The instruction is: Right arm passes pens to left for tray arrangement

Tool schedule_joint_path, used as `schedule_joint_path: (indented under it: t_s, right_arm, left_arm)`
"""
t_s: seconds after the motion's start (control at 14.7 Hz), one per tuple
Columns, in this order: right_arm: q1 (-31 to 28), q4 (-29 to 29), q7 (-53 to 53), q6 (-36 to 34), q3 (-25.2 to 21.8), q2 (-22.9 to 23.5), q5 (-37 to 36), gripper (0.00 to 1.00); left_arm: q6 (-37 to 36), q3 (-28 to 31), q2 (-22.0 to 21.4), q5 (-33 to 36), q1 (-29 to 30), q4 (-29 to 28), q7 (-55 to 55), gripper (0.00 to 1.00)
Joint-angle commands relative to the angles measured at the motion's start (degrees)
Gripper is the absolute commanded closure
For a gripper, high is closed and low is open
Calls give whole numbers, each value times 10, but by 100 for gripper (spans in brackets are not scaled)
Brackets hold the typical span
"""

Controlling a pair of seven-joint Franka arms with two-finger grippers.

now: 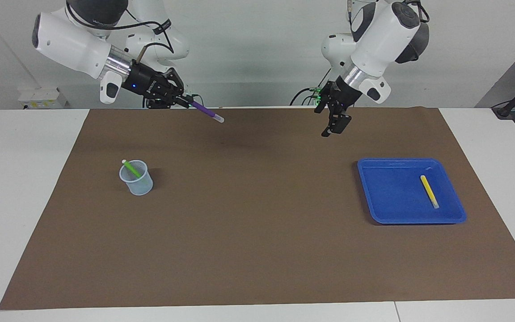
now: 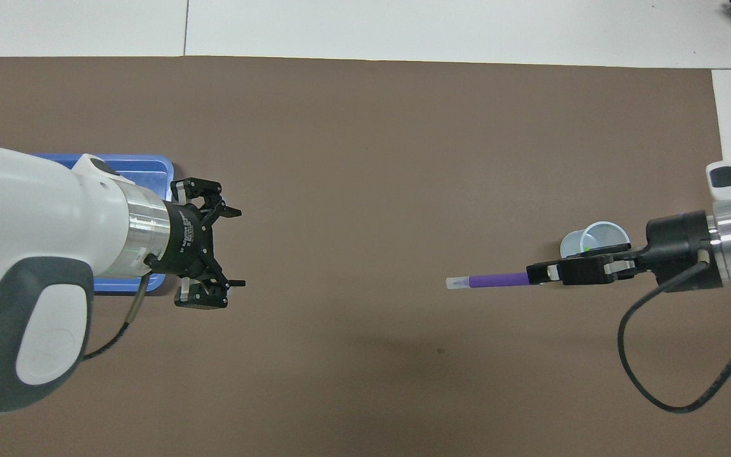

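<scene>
I should go on moving my open left gripper toward the purple pen's tip end point(image 2: 459, 282), because it sticks out free of my right gripper, before I close my left gripper around the purple pen's body point(image 2: 497, 280).
My right gripper point(image 1: 186, 102) point(image 2: 538, 275) is shut on the purple pen point(image 1: 208, 112) point(image 2: 492, 280), held high above the mat with its whitish tip pointing toward the left arm's end. My left gripper point(image 1: 334, 127) point(image 2: 240, 247) hangs open and empty in the air, over the mat beside the blue tray point(image 1: 389, 194) point(image 2: 131, 166). A wide gap of mat lies between the pen's tip and the left gripper. The yellow pen point(image 1: 429, 190) lies in the tray. The green pen point(image 1: 131, 169) leans in a pale translucent cup point(image 1: 137, 181) point(image 2: 599, 236).
A brown mat point(image 1: 257, 232) covers most of the white table. The cup stands toward the right arm's end and the tray toward the left arm's end. The right arm's black cable point(image 2: 657, 374) loops below its wrist.
</scene>
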Motion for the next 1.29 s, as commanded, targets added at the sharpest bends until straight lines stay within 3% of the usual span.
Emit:
schedule_joint_path:
  t_s: [0.0,0.41,0.61,0.95,1.22]
  right_arm:
    - [7,-30,-2,0,0,-24,35,100]
    - [29,-40,-1,-1,0,-27,83,100]
    - [33,-43,0,0,0,-29,94,100]
    - [32,-44,0,-1,0,-30,96,100]
    - [33,-43,0,-1,0,-30,102,100]
  left_arm:
    - [14,7,-5,-6,-50,5,-96,0]
    - [17,1,-6,1,-143,27,-297,0]
    - [121,-3,-5,9,-170,19,-345,0]
    - [203,-5,2,12,-213,14,-349,1]
    - [246,-5,4,18,-249,5,-351,11]
